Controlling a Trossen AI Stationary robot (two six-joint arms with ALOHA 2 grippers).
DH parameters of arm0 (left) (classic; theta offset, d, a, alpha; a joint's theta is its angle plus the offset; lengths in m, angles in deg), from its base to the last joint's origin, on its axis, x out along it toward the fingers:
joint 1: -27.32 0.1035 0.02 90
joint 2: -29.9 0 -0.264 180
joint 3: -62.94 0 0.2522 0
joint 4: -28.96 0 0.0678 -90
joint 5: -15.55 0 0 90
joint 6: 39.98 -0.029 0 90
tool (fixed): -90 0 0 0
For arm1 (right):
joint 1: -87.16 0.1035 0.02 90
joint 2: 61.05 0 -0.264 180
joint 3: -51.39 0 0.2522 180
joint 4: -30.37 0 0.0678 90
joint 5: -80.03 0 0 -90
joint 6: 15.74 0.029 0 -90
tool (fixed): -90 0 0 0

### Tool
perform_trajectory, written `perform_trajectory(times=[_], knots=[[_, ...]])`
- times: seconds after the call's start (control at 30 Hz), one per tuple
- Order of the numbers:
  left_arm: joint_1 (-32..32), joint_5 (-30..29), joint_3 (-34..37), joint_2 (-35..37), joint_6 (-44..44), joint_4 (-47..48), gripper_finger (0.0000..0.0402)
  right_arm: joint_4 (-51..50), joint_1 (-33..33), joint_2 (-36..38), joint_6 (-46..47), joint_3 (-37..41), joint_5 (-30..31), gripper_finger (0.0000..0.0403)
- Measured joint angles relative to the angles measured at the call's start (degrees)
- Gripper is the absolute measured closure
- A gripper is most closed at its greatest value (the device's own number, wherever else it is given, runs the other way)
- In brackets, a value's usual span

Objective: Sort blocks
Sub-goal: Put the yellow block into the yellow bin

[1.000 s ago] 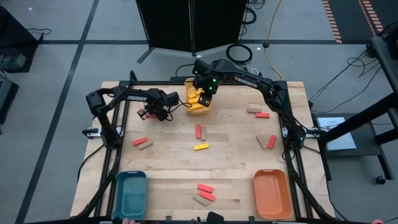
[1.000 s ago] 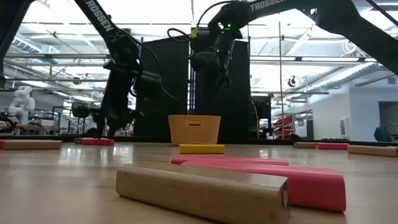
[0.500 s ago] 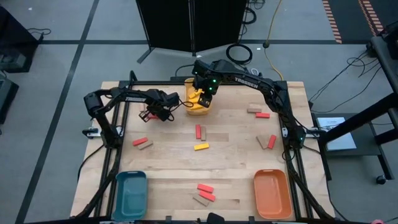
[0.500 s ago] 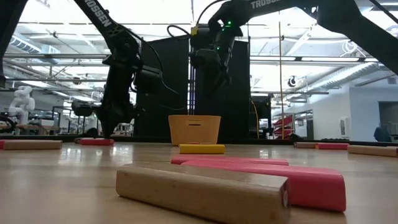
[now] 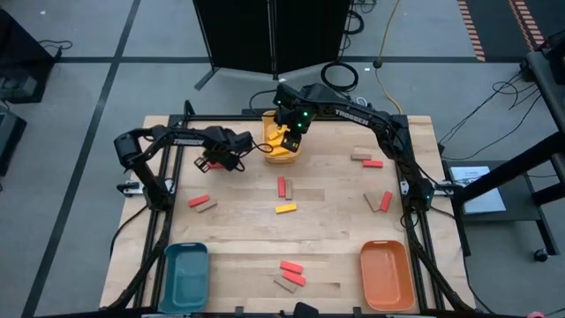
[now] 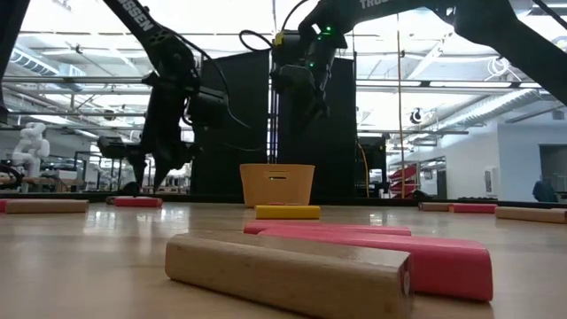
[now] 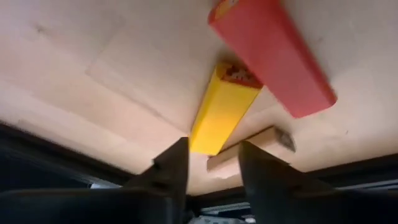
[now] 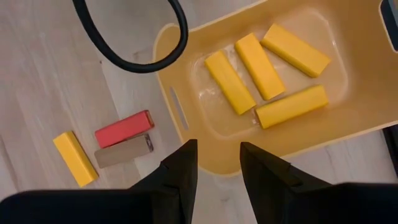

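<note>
The robot's left gripper should take the yellow block's clear end and pass the block to the right gripper, because the red block crowds the yellow block's patterned end.
My left gripper hangs open over the table's far left part, a little above a small cluster of blocks. In the left wrist view a red block covers the far end of a yellow block, and a tan block lies beside it. The yellow block's near end shows in the gap between my fingers. My right gripper is open above the yellow tray, nothing between its fingers. Several yellow blocks lie flat in that tray.
Loose red, tan and yellow blocks lie about the table: a red one and a yellow one at the middle, others at left, right and near the front. A teal tray and an orange tray stand at the near corners.
My left gripper has opened over the red block on the table's far left and has rolled a little about its own axis. My right gripper has stayed above the yellow tray.
</note>
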Motion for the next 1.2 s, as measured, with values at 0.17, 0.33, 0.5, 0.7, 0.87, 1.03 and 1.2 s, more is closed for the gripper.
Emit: perform_trajectory(times=[0.17,0.33,0.5,0.7,0.87,1.03,1.2], knots=[[0.0,-0.8,2.4,-1.0,0.0,-3.5,0.0189,0.0,0.1,0.0,0.0,0.0,0.0,0.0289],[-0.1,-0.9,4.5,-1.4,0.0,-5.4,0.017,0.0,0.0,0.0,0.0,0.0,0.0,0.0289],[-0.3,-0.5,5.5,-1.9,-0.2,-6.3,0.0174,0.0,0.0,0.0,0.0,0.0,0.0,0.0289],[-0.5,0.3,5.5,-2.6,-0.5,-7.2,0.0237,0.1,0.0,0.0,0.5,0.0,0.0,0.0289],[-0.5,0.0,5.4,-2.8,-0.2,-7.4,0.0309,-0.4,0.0,0.0,0.5,0.0,0.0,0.0289],[-0.6,-0.4,5.3,-2.7,-0.1,-7.4,0.0314,-0.5,0.0,0.0,0.5,0.0,0.0,0.0289],[-0.7,-1.3,4.4,-0.9,0.0,-8.6,0.0314,-1.0,0.0,0.0,0.4,0.0,0.0,0.0289]])
